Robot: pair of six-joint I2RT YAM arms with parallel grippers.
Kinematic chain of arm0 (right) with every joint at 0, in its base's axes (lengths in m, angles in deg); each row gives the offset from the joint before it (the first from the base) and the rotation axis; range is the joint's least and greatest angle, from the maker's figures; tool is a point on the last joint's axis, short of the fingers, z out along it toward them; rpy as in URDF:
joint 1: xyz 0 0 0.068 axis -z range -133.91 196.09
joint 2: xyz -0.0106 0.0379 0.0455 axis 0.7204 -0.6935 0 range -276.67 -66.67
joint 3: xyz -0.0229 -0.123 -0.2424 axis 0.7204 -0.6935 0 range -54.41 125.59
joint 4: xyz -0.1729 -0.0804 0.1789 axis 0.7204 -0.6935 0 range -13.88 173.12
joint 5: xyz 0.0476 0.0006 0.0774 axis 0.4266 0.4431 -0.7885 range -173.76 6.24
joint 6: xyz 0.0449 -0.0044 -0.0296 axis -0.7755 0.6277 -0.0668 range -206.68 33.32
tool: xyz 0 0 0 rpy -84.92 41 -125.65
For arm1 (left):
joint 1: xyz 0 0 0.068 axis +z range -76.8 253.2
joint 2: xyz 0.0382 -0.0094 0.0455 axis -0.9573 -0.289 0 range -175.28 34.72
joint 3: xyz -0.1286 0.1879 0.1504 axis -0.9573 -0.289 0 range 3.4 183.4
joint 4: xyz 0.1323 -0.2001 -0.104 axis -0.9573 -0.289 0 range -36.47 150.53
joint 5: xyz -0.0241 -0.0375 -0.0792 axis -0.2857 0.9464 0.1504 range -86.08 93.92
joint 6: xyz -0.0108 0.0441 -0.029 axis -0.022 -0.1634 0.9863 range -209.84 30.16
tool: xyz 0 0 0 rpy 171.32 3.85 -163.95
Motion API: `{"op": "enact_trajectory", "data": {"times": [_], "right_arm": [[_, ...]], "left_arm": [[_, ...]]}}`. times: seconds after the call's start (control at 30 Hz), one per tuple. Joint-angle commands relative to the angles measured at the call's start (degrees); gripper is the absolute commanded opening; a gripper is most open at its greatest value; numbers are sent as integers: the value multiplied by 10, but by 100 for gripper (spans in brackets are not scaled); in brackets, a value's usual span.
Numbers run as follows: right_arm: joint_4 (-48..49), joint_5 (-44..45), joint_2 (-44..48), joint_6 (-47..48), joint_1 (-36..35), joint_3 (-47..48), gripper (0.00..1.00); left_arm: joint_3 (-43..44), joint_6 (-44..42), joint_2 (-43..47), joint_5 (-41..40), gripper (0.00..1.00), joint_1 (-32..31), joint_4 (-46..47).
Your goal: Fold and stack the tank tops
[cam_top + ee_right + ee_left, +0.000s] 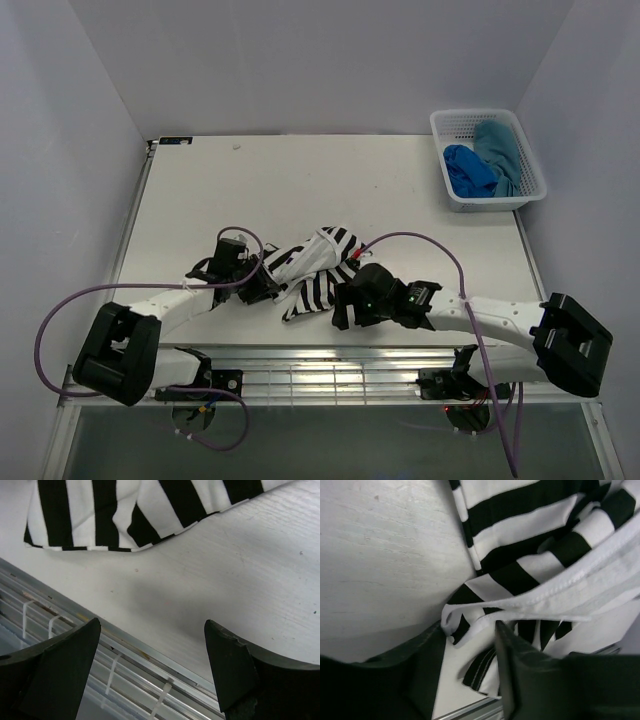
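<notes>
The tank top is lying crumpled with its strap [470,622] at my left gripper. Next, my right gripper grabs its other end [346,241] and spreads it toward the basket before the tank top is folded.
The black-and-white striped tank top [315,265] lies crumpled on the white table near its front edge. My left gripper [264,287] is at the top's left side. In the left wrist view the gripper [469,630] has its jaws apart, with the top's white strap edge [451,625] lying between the fingertips. My right gripper [345,308] is just right of the top, open and empty. In the right wrist view the gripper [150,630] hangs over bare table, and the striped cloth [100,510] lies beyond it. The royal blue top [468,170] and the teal top [500,150] lie in the basket.
A white mesh basket [445,125] stands at the back right corner of the table. The table's metal front rail [330,355] runs just below both grippers and shows in the right wrist view [75,625]. White walls close in the sides and back.
</notes>
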Motion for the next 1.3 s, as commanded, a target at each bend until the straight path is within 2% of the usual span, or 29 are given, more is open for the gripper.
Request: {"op": "enact_trajectory", "data": {"times": [0.0,0.03,0.07,0.2,0.33,0.47,0.77,0.83,0.93,1.13,1.17,1.2,1.23,1.27], "right_arm": [[-19,52,-14,-54,-2,23,90],[-23,56,-17,-64,-2,31,90],[-28,68,-28,-69,-2,34,90],[-39,102,-49,-116,0,53,90],[-14,121,-61,-146,1,72,90],[-11,136,-92,-153,2,98,91],[-5,129,-182,-176,2,127,100],[3,134,-192,-181,1,130,94],[26,143,-211,-177,1,127,79],[8,181,-230,-157,2,137,34],[2,196,-222,-151,2,139,20],[-3,201,-214,-125,5,141,12],[-9,208,-206,-107,12,145,8],[-34,228,-179,-85,17,149,8]], "left_arm": [[-3,-17,-32,-14,42,-5,6],[3,-25,-35,-15,25,-6,8],[9,-25,-36,-21,0,-7,1],[22,-29,2,-78,0,-7,-29],[2,-21,110,-95,0,-7,-41],[-11,-12,170,-106,0,-8,-68],[4,2,207,-98,0,-8,-94],[5,3,209,-97,0,-8,-95],[7,3,213,-96,0,-8,-98],[12,8,224,-118,0,-8,-113],[16,13,226,-123,0,-8,-116],[30,17,226,-135,0,-8,-123],[43,24,226,-170,0,-8,-137],[58,29,220,-189,0,-8,-146]]}}
